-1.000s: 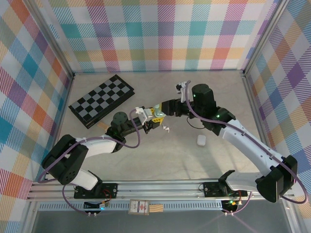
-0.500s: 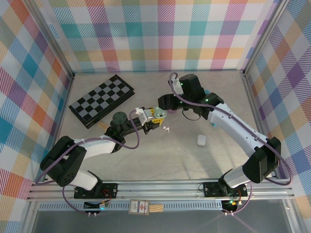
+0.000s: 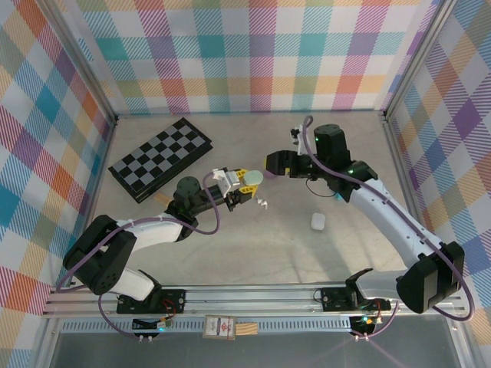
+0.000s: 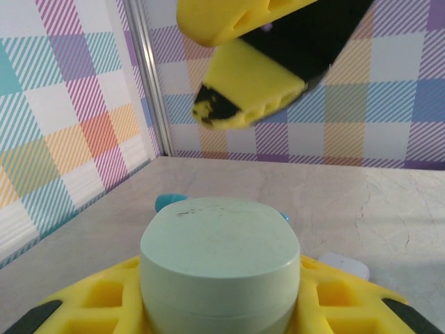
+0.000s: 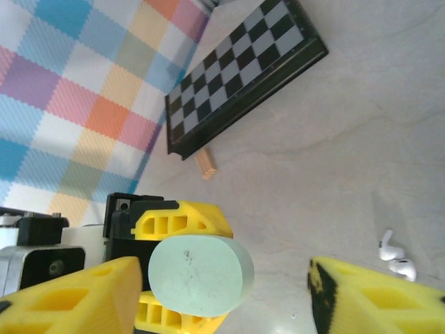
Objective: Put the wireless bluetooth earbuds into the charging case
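Note:
My left gripper is full with the pale green case near the earbuds. My right gripper should take that case and put it down before it grabs the white case.
A pale green pebble-like charging case hangs above the table with my left gripper shut on it. In the left wrist view the case sits lid down between my yellow fingers. My right gripper stands open just right of the case. In the right wrist view the case lies near one of my right fingers, with the other finger far off to the right. Two white earbuds lie on the table below the case, and the earbuds show again in the right wrist view.
A white case lies on the table to the right. A folded chessboard sits at the back left with a small wooden block near it. Checked walls close in the table on three sides.
My right gripper has drawn back to the right, away from the green case, and its jaws have widened. The left gripper and the case have stayed put.

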You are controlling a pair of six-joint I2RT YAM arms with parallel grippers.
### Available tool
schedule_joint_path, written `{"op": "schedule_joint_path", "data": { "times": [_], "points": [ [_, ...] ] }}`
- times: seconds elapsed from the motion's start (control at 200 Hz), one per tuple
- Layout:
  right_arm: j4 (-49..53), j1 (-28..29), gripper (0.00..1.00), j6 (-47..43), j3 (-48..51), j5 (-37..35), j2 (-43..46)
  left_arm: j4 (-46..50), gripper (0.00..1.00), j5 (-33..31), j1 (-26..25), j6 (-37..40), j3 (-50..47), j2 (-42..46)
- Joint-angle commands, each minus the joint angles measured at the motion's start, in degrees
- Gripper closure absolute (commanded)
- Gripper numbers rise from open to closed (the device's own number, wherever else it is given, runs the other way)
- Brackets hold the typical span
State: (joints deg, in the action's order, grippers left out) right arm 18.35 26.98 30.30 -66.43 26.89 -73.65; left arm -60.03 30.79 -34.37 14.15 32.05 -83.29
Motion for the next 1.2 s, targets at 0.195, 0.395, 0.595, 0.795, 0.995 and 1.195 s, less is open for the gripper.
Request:
{"op": "schedule_joint_path", "data": {
  "times": [0.195,0.395,0.595,0.795,0.995,1.195],
  "points": [
    [-23.0,-1.1,0.25,20.4,9.4,18.8,-1.4,-7.9,0.67,-0.7,-0.4,-5.2,0.5,1.1],
    [-35.6,-0.9,0.29,29.5,13.2,21.8,-4.4,-7.7,0.67,0.0,-0.4,-5.8,1.4,1.2],
    [-43.6,-0.7,0.42,35.9,14.2,22.6,-7.0,-7.5,0.67,0.2,-0.5,-5.9,1.6,1.3],
    [-46.9,-0.6,0.53,39.2,14.4,23.3,-8.4,-7.0,0.67,-0.2,-0.5,-5.5,1.3,0.8],
    [-48.0,-0.7,0.67,39.9,14.1,23.7,-8.7,-6.7,0.67,-0.4,-0.5,-4.9,1.2,0.1],
    [-47.9,-0.7,0.78,40.1,13.8,23.4,-9.2,-6.2,0.65,-0.9,-0.5,-4.0,1.2,-0.5]
  ]
}}
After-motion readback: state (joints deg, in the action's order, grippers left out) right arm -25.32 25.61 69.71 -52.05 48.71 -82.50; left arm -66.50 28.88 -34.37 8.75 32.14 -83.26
